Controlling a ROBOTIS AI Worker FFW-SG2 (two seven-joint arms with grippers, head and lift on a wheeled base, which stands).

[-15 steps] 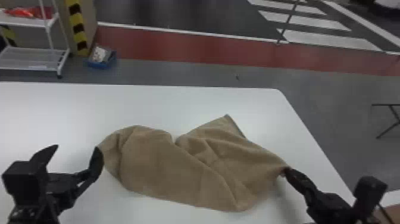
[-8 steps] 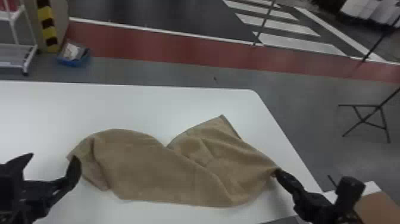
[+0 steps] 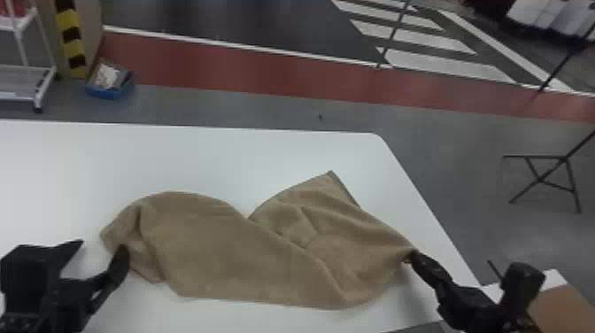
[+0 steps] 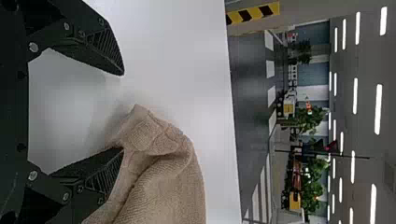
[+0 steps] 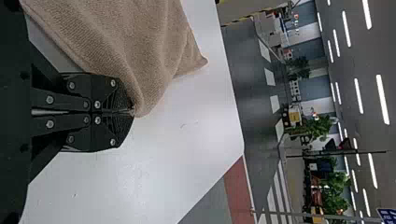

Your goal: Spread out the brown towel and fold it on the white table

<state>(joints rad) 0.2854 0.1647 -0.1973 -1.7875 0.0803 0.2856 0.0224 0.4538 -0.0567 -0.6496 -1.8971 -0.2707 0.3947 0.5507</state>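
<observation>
I expect the brown towel (image 3: 217,257) to straighten into a long, smooth piece when I pull its ends apart, because slack folds (image 3: 285,239) bunch up the towel's middle.
The brown towel (image 3: 248,252) lies crumpled and partly folded over on the white table (image 3: 199,155), one corner pointing to the far side. At its left end my left gripper (image 3: 99,252) stands open, one finger against the towel's edge. In the left wrist view, the left gripper (image 4: 119,112) has its fingers wide apart, the lower one touching the bunched towel (image 4: 163,177). My right gripper (image 3: 411,257) is shut on the towel's right corner. Seen from the right wrist, the right gripper (image 5: 132,112) pinches the edge of the towel (image 5: 126,42) between its closed fingertips.
The table's right edge (image 3: 425,195) slopes down near my right arm. Beyond the table are a white wheeled rack (image 3: 26,84), a blue bin (image 3: 110,84) and a black folding stand (image 3: 549,177) on the floor. A brown box (image 3: 562,310) sits at the lower right.
The head view has turned, so the table and towel show farther left. The left gripper is still open beside the towel's left end; the right one keeps hold of its corner.
</observation>
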